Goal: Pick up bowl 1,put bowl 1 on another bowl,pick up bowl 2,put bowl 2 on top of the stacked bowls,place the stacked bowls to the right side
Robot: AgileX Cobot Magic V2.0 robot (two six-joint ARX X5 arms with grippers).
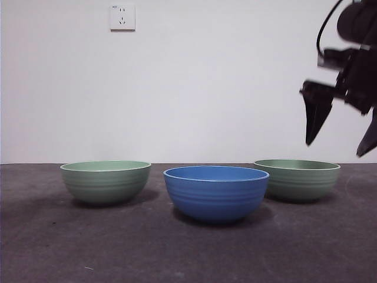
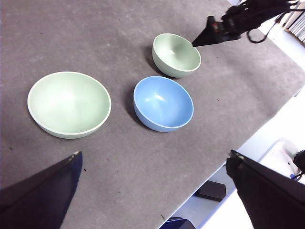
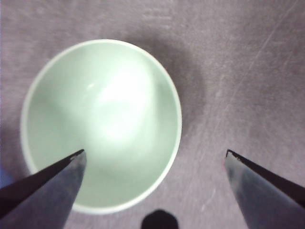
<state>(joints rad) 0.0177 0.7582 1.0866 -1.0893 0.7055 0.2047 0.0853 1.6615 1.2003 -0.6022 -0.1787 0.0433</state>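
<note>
The green bowl (image 1: pixel 297 181) under my right gripper will fit partway into the blue bowl when I lower it, with its rim tilted, because their rounded sides (image 1: pixel 216 197) match.
Three ridged bowls stand apart on the dark table. A pale green bowl (image 1: pixel 106 181) (image 2: pixel 69 104) sits at the left, the blue bowl (image 1: pixel 215 193) (image 2: pixel 163 103) in the middle and nearest the front. A second pale green bowl (image 1: pixel 297 180) (image 2: pixel 176 55) (image 3: pixel 100 124) is at the right. My right gripper (image 1: pixel 334 147) (image 3: pixel 155 152) hangs open a little above this right bowl's outer rim, one jaw over its inside, the other over the table, holding nothing. My left gripper (image 2: pixel 155 153) is open and empty, high above the table's near edge, out of the front view.
The table's edge (image 2: pixel 248 138) runs across the lower right of the left wrist view, with floor and dark items beyond it. A white wall with a socket (image 1: pixel 122 17) backs the table.
</note>
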